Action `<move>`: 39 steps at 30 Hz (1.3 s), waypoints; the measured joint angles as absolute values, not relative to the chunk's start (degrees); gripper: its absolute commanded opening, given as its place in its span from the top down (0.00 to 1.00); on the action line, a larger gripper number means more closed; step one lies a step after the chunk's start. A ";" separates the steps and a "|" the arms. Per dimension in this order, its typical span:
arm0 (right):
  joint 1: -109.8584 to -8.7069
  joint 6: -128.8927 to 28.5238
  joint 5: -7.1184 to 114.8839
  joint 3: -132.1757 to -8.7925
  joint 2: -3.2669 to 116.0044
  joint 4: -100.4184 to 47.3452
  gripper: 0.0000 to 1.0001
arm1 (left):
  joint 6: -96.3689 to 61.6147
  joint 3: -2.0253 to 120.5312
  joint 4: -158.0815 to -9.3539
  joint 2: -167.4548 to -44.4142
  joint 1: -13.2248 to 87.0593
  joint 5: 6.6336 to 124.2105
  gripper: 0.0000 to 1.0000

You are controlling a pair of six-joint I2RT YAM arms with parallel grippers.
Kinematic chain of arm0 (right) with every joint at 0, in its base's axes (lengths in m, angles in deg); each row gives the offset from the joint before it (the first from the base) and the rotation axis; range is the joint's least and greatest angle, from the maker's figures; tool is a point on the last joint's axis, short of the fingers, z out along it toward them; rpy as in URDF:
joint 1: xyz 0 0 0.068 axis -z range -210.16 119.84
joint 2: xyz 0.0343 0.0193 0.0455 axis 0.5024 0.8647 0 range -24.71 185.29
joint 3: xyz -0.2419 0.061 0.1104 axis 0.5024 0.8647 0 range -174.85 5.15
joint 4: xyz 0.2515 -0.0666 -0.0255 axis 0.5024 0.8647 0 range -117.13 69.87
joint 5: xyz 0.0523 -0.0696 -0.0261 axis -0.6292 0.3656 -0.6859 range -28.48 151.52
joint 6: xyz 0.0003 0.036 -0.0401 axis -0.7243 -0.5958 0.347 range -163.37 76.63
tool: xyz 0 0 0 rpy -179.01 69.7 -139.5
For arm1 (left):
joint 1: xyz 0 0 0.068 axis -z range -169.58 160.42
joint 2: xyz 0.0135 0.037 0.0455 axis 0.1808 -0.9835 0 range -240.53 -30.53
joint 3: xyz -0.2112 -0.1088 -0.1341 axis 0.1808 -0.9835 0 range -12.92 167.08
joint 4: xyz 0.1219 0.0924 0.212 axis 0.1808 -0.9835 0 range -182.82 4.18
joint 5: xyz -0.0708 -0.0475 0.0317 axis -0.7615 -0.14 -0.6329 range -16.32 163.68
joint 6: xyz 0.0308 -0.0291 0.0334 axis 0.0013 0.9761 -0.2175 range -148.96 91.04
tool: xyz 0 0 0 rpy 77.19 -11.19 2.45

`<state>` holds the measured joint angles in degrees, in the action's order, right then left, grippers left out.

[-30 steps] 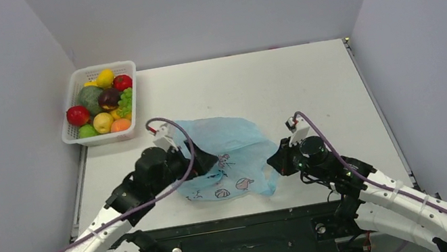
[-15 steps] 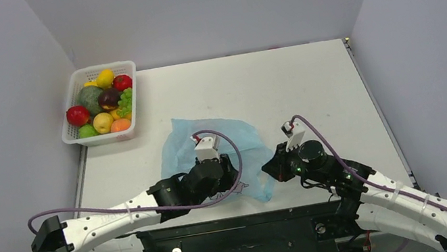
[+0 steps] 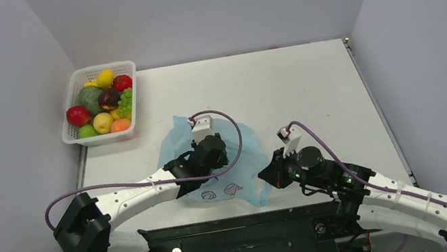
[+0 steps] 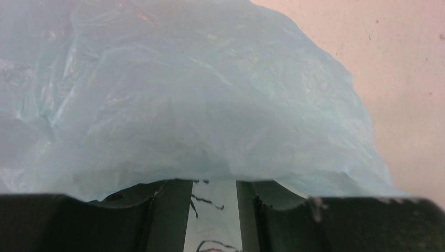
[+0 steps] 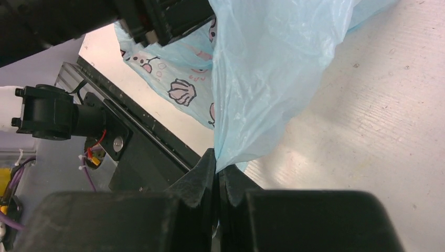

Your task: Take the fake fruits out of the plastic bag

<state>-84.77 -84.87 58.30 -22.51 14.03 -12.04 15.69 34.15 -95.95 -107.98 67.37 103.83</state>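
Observation:
The plastic bag draped over my left gripper has a near corner, which my right gripper should leave so that it can hold up the film next to my left gripper's fingers.
The light-blue plastic bag lies crumpled near the table's front edge, its printed side facing the near edge. My left gripper is pushed into it from above. In the left wrist view the bag drapes over the fingers, which stand a little apart with printed film between them; their tips are hidden. My right gripper is shut on the bag's near right corner, and the film rises from the pinched jaws. No fake fruits show inside the bag.
A white lattice basket with several toy fruits stands at the back left corner of the table. A black rail runs along the near edge, just below the bag.
My left arm swung from the bag's left side over onto its middle, and its jaws narrowed. The bag bunched up. The right gripper kept its hold and drifted slightly nearer.

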 measured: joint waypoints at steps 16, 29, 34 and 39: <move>-85.01 -85.91 57.84 -23.14 12.26 -11.67 1.00 | 19.25 37.13 -83.52 -121.68 53.16 103.64 0.40; -85.44 -81.02 63.50 -29.85 16.87 0.27 0.30 | 23.40 33.78 -75.87 -122.97 51.19 95.33 0.27; -85.77 -76.87 71.00 -37.48 21.37 4.96 0.21 | 24.76 30.46 -74.71 -121.62 51.17 90.96 0.24; -86.14 -70.94 72.59 -41.44 25.88 3.19 0.19 | 25.17 28.47 -74.18 -118.49 51.17 88.14 0.22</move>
